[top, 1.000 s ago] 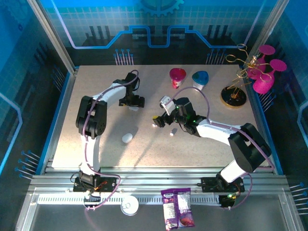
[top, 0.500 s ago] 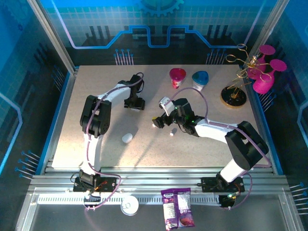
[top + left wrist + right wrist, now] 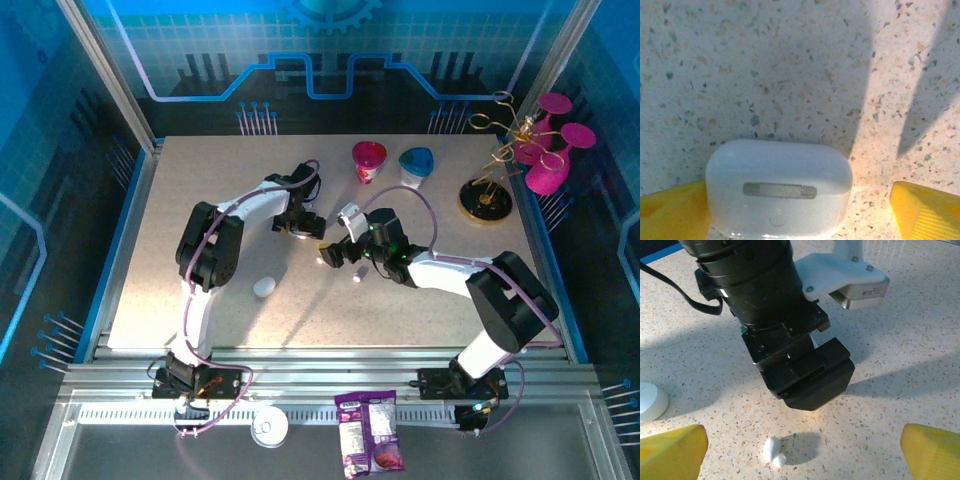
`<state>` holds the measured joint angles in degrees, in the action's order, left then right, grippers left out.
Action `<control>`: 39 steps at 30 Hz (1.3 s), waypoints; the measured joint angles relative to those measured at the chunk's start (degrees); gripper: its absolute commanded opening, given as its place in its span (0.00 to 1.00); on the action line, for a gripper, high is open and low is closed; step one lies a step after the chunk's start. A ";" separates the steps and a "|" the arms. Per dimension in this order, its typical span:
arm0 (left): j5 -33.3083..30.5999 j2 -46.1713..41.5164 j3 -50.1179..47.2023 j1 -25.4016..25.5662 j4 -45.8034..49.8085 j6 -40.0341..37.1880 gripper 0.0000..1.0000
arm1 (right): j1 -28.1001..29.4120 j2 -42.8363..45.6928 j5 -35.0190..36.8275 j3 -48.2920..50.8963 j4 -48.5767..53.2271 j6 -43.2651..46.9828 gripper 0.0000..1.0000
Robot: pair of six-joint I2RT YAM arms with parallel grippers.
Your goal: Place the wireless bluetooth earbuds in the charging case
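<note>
My right gripper is to pick up the closed charging case by its lid (image 3: pixel 782 159) and bottom and then pass it to my left gripper, because the case lies with its hinge (image 3: pixel 780 190) up.
A closed white charging case (image 3: pixel 777 192) lies on the speckled table between the yellow fingers (image 3: pixel 670 212) of my left gripper (image 3: pixel 800 210). It touches the left finger, with a gap to the right one, and the gripper is open. In the top view the left gripper (image 3: pixel 300 224) sits just left of my right gripper (image 3: pixel 333 252). The right gripper (image 3: pixel 800 452) is open, and a small white earbud (image 3: pixel 774 452) lies on the table between its fingers, below the left arm's black wrist (image 3: pixel 790 355). Another earbud (image 3: pixel 357 275) lies nearby. A round white disc (image 3: pixel 264 287) rests toward the front left.
A pink cup (image 3: pixel 368 160) and a blue cup (image 3: pixel 416 163) stand at the back. A gold wire stand (image 3: pixel 487 200) with pink glasses is at the back right. A snack bag (image 3: pixel 368 432) and a white lid (image 3: pixel 270 428) lie on the front rail.
My left gripper has moved right and a little nearer, close to the right gripper. Its jaws stayed open. The right arm has barely moved.
</note>
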<state>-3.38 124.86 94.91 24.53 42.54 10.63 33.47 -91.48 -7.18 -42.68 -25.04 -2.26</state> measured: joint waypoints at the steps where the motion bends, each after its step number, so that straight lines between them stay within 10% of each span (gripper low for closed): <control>1: 0.61 -0.72 -1.05 -0.26 -0.57 0.26 0.94 | -0.20 0.02 -0.24 0.02 -0.04 -0.13 1.00; 20: 9.25 -29.35 -26.25 -18.36 -13.07 8.04 0.96 | 1.49 -15.93 0.79 -22.95 12.96 0.74 1.00; 39: 10.80 -37.18 -35.26 -22.84 -16.31 10.47 0.96 | 5.20 -35.93 4.28 -54.77 48.43 4.66 0.72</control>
<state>7.42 87.68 59.66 1.69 26.24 21.10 38.68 -127.42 -2.90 -97.45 23.40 2.39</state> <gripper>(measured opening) 0.962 0.720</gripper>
